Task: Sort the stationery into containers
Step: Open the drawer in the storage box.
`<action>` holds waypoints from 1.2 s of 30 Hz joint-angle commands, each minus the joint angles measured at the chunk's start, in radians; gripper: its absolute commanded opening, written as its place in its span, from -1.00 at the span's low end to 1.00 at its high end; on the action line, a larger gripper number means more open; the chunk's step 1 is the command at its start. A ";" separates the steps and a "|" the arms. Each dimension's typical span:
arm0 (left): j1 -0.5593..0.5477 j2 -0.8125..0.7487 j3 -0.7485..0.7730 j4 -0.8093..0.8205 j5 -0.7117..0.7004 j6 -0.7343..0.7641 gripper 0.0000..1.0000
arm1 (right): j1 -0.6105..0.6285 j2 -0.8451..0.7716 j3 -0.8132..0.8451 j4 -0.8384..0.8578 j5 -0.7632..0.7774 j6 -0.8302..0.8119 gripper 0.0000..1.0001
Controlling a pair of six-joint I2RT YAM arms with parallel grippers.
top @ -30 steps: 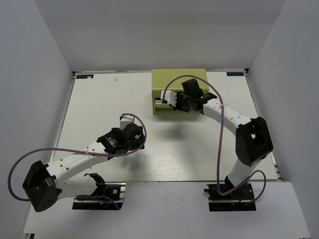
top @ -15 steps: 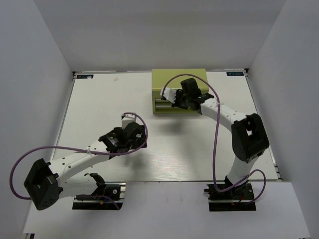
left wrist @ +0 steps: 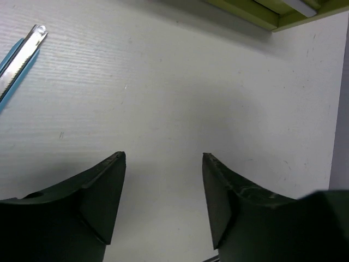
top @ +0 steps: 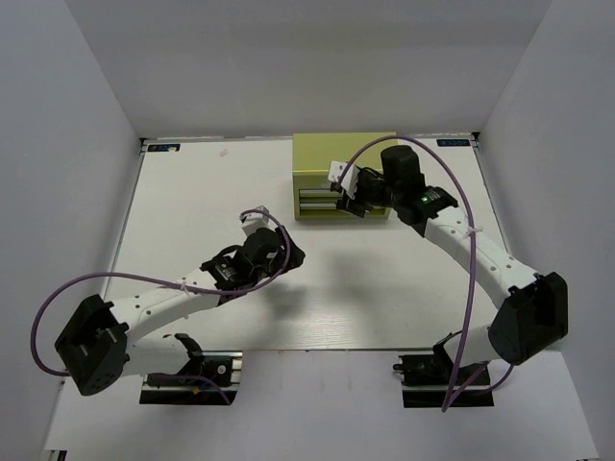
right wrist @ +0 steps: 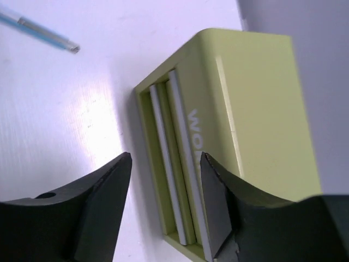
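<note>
My right gripper is across the closed drawers' front (top: 321, 199). It should move up out of the way while my left gripper pulls the lower drawer's handle strip (top: 315, 206).
The olive-green chest (top: 343, 152) stands at the back middle of the table, its two drawers (right wrist: 180, 174) showing pale handle strips and a pale label. My right gripper (top: 349, 188) (right wrist: 166, 155) hovers just in front of the drawers, open and empty. A slim light blue utility knife (right wrist: 41, 31) (left wrist: 18, 59) lies on the white table, away from both grippers. My left gripper (top: 286, 255) (left wrist: 163, 156) hangs open over bare table left of and in front of the chest, with nothing between its fingers. No other knives show.
White walls enclose the table on the left, back and right. The chest's near corner (left wrist: 272, 15) appears at the top of the left wrist view. Purple cables (top: 437, 163) loop over both arms.
My right gripper has opened and its arm has swung out to the right, still by the drawers. The left arm has reached further right toward the chest, its jaws narrower but still open.
</note>
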 commanded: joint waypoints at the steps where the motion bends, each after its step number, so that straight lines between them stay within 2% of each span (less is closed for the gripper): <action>1: 0.006 0.029 0.041 0.133 0.025 -0.066 0.32 | -0.007 -0.020 -0.009 0.114 0.069 0.137 0.23; 4: 0.017 0.052 0.022 0.235 0.034 -0.121 0.02 | -0.019 -0.017 0.004 0.157 0.120 0.194 0.24; 5: 0.017 0.052 0.009 0.271 0.034 -0.166 -0.18 | -0.022 -0.014 0.007 0.162 0.137 0.203 0.17; 6: 0.026 0.062 -0.021 0.308 0.025 -0.195 -0.26 | -0.033 -0.010 0.015 0.162 0.143 0.211 -0.02; 8: 0.026 0.074 -0.081 0.441 0.014 -0.277 -0.32 | -0.040 0.006 0.023 0.160 0.161 0.240 -0.27; 9: 0.026 0.074 -0.101 0.487 0.002 -0.307 -0.32 | -0.048 0.010 0.029 0.159 0.167 0.254 -0.41; 10: 0.026 0.085 -0.121 0.582 -0.010 -0.334 -0.32 | -0.050 0.016 0.027 0.159 0.173 0.266 -0.41; 12: 0.026 0.115 -0.161 0.667 -0.036 -0.387 -0.32 | -0.056 0.018 0.026 0.163 0.171 0.286 -0.45; 13: 0.026 0.129 -0.161 0.716 -0.036 -0.399 -0.24 | -0.060 0.015 0.027 0.168 0.169 0.289 -0.41; 15: 0.036 0.186 -0.141 0.728 -0.047 -0.411 0.06 | -0.065 0.013 0.026 0.169 0.170 0.309 -0.20; 17: 0.036 0.256 -0.102 0.751 -0.047 -0.421 0.33 | -0.071 0.013 0.024 0.172 0.174 0.326 -0.10; 19: 0.036 0.307 -0.077 0.788 -0.038 -0.421 0.37 | -0.074 0.012 0.024 0.172 0.174 0.332 -0.10; 23: 0.045 0.425 -0.019 0.868 -0.061 -0.441 0.37 | -0.086 0.016 0.021 0.182 0.173 0.349 -0.08; 25: 0.045 0.471 -0.008 0.912 -0.081 -0.465 0.29 | -0.089 0.021 0.020 0.182 0.172 0.358 -0.08; 32: 0.054 0.684 0.046 1.150 -0.119 -0.499 0.19 | -0.122 0.064 0.063 0.154 0.132 0.390 -0.49; 36: 0.054 0.781 0.101 1.248 -0.128 -0.499 0.16 | -0.135 0.069 0.075 0.156 0.117 0.394 -0.49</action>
